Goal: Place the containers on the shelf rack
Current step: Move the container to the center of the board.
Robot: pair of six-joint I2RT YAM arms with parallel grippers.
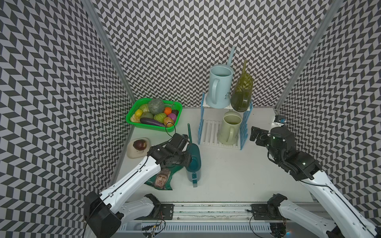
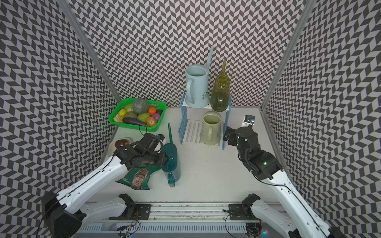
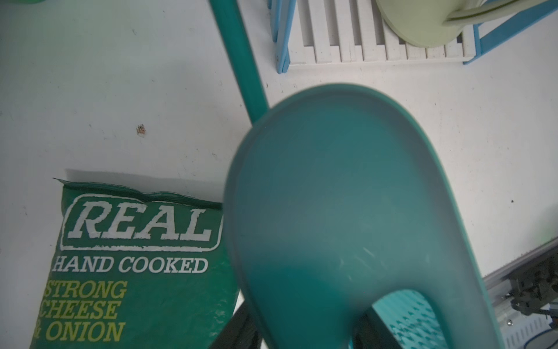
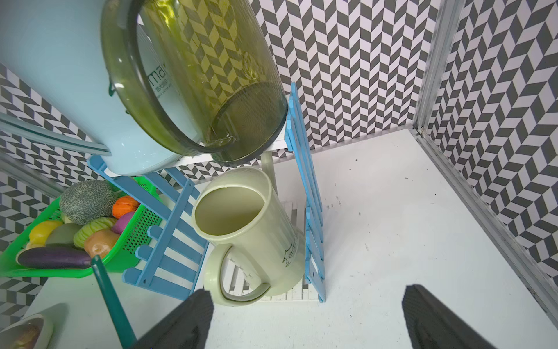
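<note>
Next, I put the teal can down closer to the rack and take it by its handle, because my left gripper is holding the can by the side of its rim.
A dark teal can stands upright on the table left of the shelf rack, spout to the back. My left gripper straddles its left rim; the can fills the gap between the fingers, and I cannot tell whether they press on it. On the top shelf stand the light blue can and the leaning olive can. The cream can sits on the lower shelf, right side. My right gripper is open and empty beside the rack's right frame.
A green basket of fruit and vegetables stands at the back left. A green crisp bag lies under my left arm, touching the teal can. A cream dish with a dark fruit sits by the left wall. A small blue-white device on my right wrist is its camera.
</note>
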